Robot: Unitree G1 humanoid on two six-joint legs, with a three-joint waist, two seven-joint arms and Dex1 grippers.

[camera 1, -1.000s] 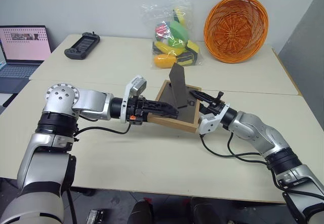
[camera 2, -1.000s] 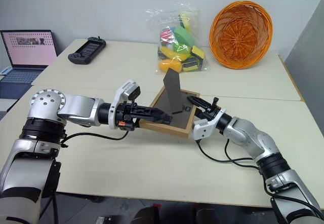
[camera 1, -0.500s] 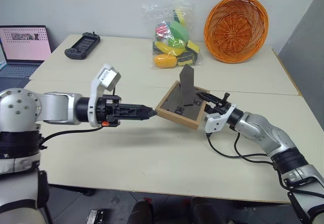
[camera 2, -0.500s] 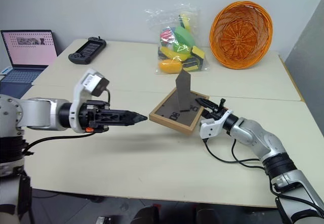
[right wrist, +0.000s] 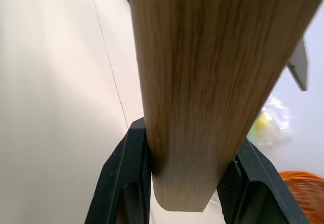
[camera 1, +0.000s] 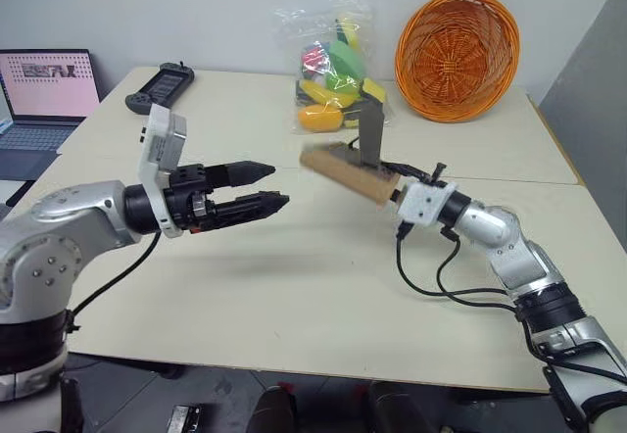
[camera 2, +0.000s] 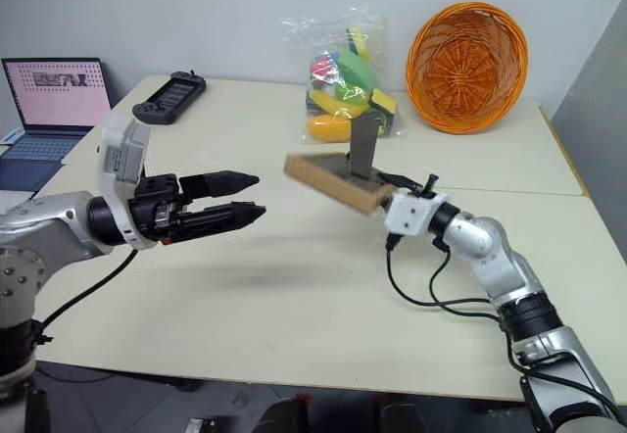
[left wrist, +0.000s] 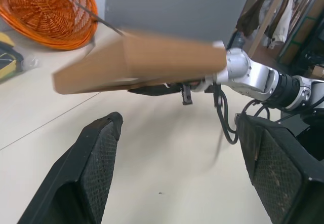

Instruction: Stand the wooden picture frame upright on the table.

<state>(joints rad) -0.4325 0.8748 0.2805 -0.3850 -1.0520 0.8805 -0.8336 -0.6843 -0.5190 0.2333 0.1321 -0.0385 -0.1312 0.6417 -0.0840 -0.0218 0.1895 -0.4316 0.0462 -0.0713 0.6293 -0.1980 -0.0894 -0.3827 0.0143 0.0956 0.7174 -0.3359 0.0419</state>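
I should turn the picture frame upright with my right gripper before I lower it to the tabletop, because it hangs level with its dark stand pointing up.
The wooden picture frame hangs in the air above the table, roughly level and seen edge-on as a light-wood bar. Its dark stand sticks up from the back. My right gripper is shut on the frame's right end; in the right wrist view the wood edge sits clamped between the black fingers. My left gripper hovers open a short way left of the frame, touching nothing. The left wrist view has the frame beyond its wide-spread fingers.
At the back of the table stand an orange wicker basket and a clear bag of colourful toys. A black controller lies at the back left, with a laptop on the far left. A seam crosses the tabletop.
My right gripper has kept hold of the frame and rolled it edge-on. My left gripper has let go of the frame, drawn back to the left and rolled, fingers open.
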